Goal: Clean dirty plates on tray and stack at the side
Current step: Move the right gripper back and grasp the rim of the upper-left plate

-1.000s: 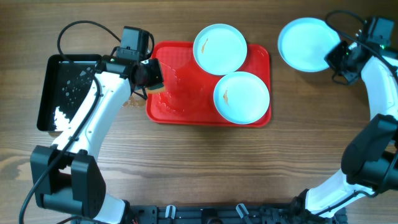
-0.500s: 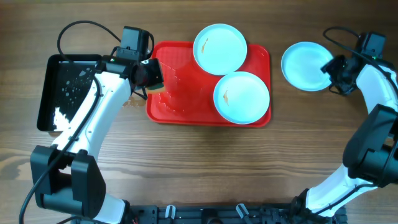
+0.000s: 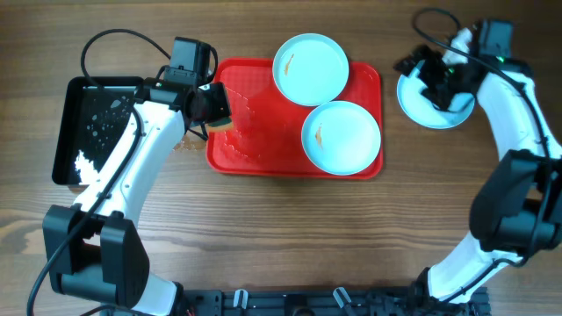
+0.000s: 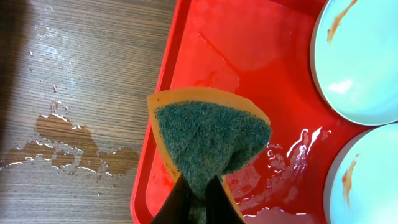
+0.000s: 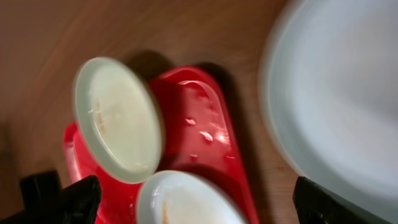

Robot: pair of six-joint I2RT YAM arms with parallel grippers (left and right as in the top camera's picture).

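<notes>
The sponge's loose end (image 4: 214,102) spreads wide beyond my left gripper's fingers, so I expect the green-and-yellow sponge (image 4: 202,140) to bend against the plate as I wipe the plate.
Two pale blue plates lie on the red tray (image 3: 263,149): one at its far edge (image 3: 310,68) and one at its near right (image 3: 341,136), each with a small brown smear. A third plate (image 3: 423,110) lies on the table right of the tray. My right gripper (image 3: 439,75) hovers open over that plate's far side, holding nothing. In the right wrist view its fingers (image 5: 59,199) stand wide apart, and the plate (image 5: 342,93) is blurred. My left gripper (image 4: 199,190) is shut on a green-and-yellow sponge (image 4: 208,134) over the tray's wet left end (image 4: 249,43).
A black tray (image 3: 97,132) with white specks sits at the far left. Water is pooled on the wood (image 4: 68,146) between it and the red tray. The left arm spans from the near left up to the tray's corner.
The right gripper has lowered the third plate onto the table, opened and let it go, then moved left over its far side. The left arm and sponge have not moved.
</notes>
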